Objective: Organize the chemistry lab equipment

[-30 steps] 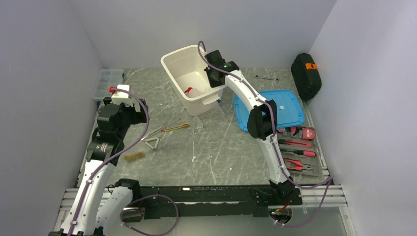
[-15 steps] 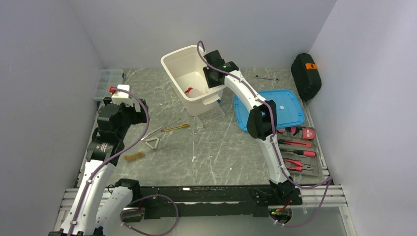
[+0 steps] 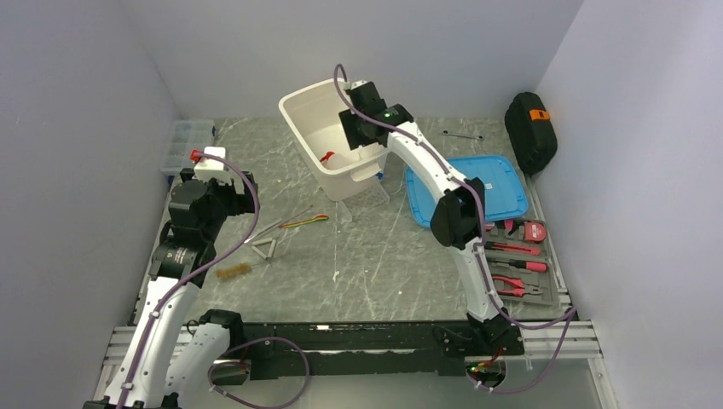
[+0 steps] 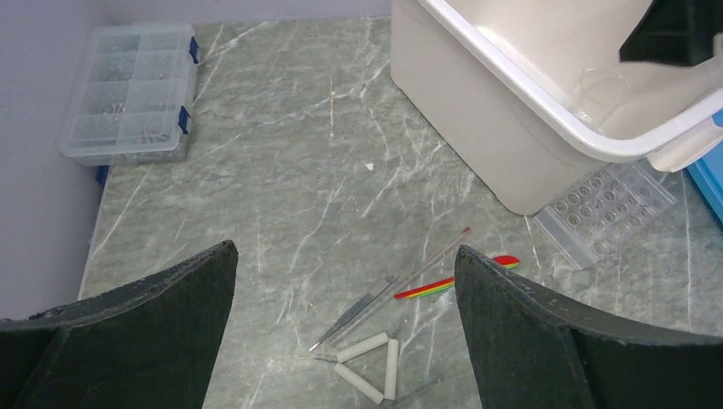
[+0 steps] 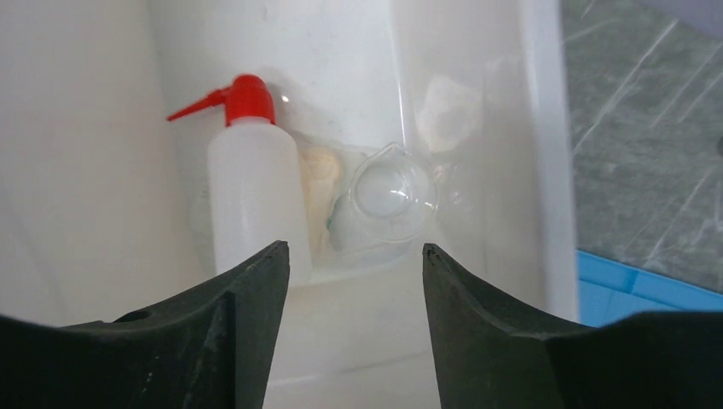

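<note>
The metal triangle (image 3: 264, 248) is far from the robot's right gripper, which is over the white bin, so the left gripper should grab the triangle by a white tube (image 4: 391, 368) and pass it over.
A white bin (image 3: 309, 109) stands tilted at the back middle. Inside it lie a translucent squeeze bottle with a red nozzle (image 5: 252, 200) and a clear glass dish (image 5: 388, 198). My right gripper (image 5: 354, 256) is open and empty over the bin's inside, above these; it also shows in the top view (image 3: 358, 129). My left gripper (image 4: 345, 260) is open and empty, high above the table at the left (image 3: 223, 194). Below it lie a metal triangle with white tubes (image 4: 373, 368), thin tongs (image 4: 362, 311), a glass rod (image 4: 430, 262) and a rainbow stick (image 4: 456, 279). A clear tube rack (image 4: 607, 209) leans by the bin. A wire brush (image 3: 233, 271) lies left of the triangle.
A clear many-compartment organizer box (image 4: 128, 94) sits at the far left corner. A blue lid (image 3: 477, 192) lies right of the bin. A tray of red-handled tools (image 3: 516, 260) is at the right edge. A black case (image 3: 530, 128) and a small wrench (image 3: 463, 135) sit at the back right.
My right gripper has shifted a little left and further over the bin's inside. The left arm has not moved.
</note>
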Controlling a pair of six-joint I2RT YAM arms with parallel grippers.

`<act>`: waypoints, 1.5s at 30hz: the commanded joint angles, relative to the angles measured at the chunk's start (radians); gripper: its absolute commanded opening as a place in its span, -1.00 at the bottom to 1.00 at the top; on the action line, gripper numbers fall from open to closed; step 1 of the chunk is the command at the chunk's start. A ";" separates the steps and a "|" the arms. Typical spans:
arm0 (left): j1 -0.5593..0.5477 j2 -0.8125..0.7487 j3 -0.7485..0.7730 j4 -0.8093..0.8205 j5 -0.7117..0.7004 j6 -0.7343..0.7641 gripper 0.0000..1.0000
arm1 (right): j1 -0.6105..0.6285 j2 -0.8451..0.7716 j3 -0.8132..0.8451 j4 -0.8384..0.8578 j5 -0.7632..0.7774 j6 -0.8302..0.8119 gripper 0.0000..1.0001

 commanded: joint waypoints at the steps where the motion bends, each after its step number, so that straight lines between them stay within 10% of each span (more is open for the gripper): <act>1: -0.005 -0.003 0.006 0.035 0.005 0.018 0.98 | 0.008 -0.146 0.013 0.076 0.016 -0.021 0.26; 9: -0.005 0.102 0.022 0.017 0.092 0.051 0.98 | 0.051 -0.291 -0.115 0.150 0.052 -0.005 0.43; 23: 0.008 0.569 0.175 -0.202 0.115 0.105 0.99 | 0.030 -0.902 -0.927 0.591 -0.017 0.136 0.50; 35: 0.013 0.841 0.208 -0.268 0.114 0.104 0.46 | -0.074 -1.102 -1.196 0.697 -0.074 0.172 0.54; 45: -0.051 0.763 0.076 -0.236 0.102 -0.119 0.25 | -0.152 -1.121 -1.251 0.735 -0.168 0.196 0.55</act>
